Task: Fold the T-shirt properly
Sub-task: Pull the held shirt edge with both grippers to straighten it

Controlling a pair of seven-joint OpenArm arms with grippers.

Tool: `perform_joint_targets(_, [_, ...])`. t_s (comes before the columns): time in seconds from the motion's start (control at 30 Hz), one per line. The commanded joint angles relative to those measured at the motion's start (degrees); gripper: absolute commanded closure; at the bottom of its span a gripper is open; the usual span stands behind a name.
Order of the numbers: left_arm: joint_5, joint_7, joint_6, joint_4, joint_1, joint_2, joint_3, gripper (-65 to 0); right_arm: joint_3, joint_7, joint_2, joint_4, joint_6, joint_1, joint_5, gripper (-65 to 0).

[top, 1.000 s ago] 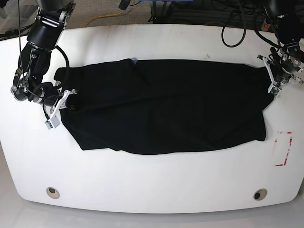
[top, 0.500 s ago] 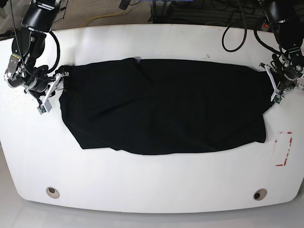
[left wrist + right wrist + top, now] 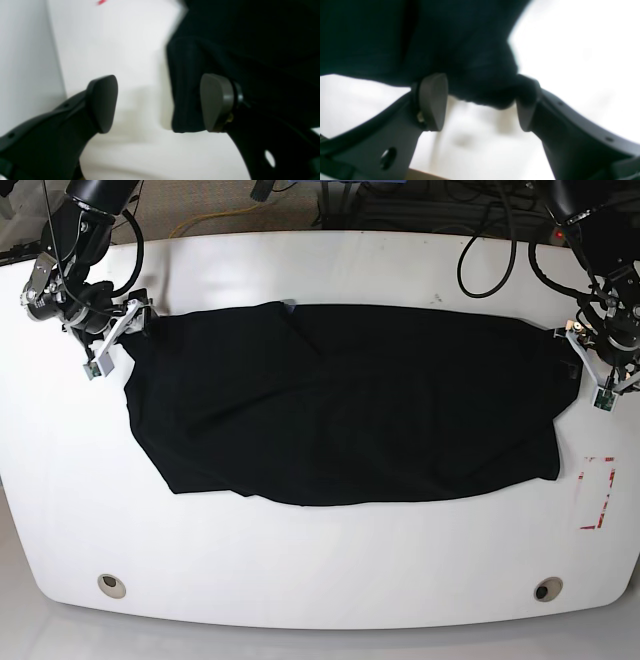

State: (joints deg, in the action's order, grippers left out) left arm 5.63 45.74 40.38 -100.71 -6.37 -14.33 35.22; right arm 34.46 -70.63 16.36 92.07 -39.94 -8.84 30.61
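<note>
My left gripper should close on the T-shirt's corner (image 3: 187,115), which lies rumpled inside its open fingers, and pull it tight toward the table's back edge before I fold.
The black T-shirt (image 3: 340,410) lies spread flat across the middle of the white table (image 3: 330,570). My right gripper (image 3: 112,340) stands open at the shirt's left end. In the right wrist view a rounded fold of the T-shirt (image 3: 460,50) bulges between the fingers of this gripper (image 3: 480,103) and touches the right pad (image 3: 526,110). My left gripper (image 3: 590,365) is open at the shirt's right end. Its wrist view shows a corner of the T-shirt (image 3: 187,82) lying inside the open gripper (image 3: 160,102), close to the right pad (image 3: 216,102), with bare table beside the left pad.
A red dashed rectangle mark (image 3: 597,492) is on the table just right of the shirt's lower right corner. Two round holes (image 3: 112,585) (image 3: 547,588) sit near the front edge. Cables (image 3: 490,240) trail over the table's back edge.
Both grippers have opened and let go of the shirt's ends. The right gripper moved back and left, leaving that end of the shirt nearly in place. The left gripper shifted slightly outward.
</note>
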Motion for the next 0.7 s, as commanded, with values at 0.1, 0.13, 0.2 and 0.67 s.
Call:
perform_joint_targets(0.1, [-5.0,0.5,-0.4,2.9,0.3,-1.3,4.6,-49.7,0.4,0.7,-0.9,-1.3,-0.1,0.4,0.6,-40.9])
perform_joint_targets(0.13, [-5.5,0.5,-0.4,3.6,0.2,-1.8,5.2,-49.7,0.4,0.9,-0.9,-1.7,-0.1,0.8,0.6,-40.9])
perform_joint_targets(0.2, [-5.8,0.5,-0.4,5.9,0.2,-3.3,5.5,-49.7,0.4,1.5,-1.1,-3.1,-0.1,1.1,0.6,-40.7])
perform_joint_targets(0.67, [-6.2,0.1,-0.4,18.1,1.3,-4.4,3.4,-33.2,0.3,2.5,-1.5,-3.9,-0.1,1.2,0.6,-5.1])
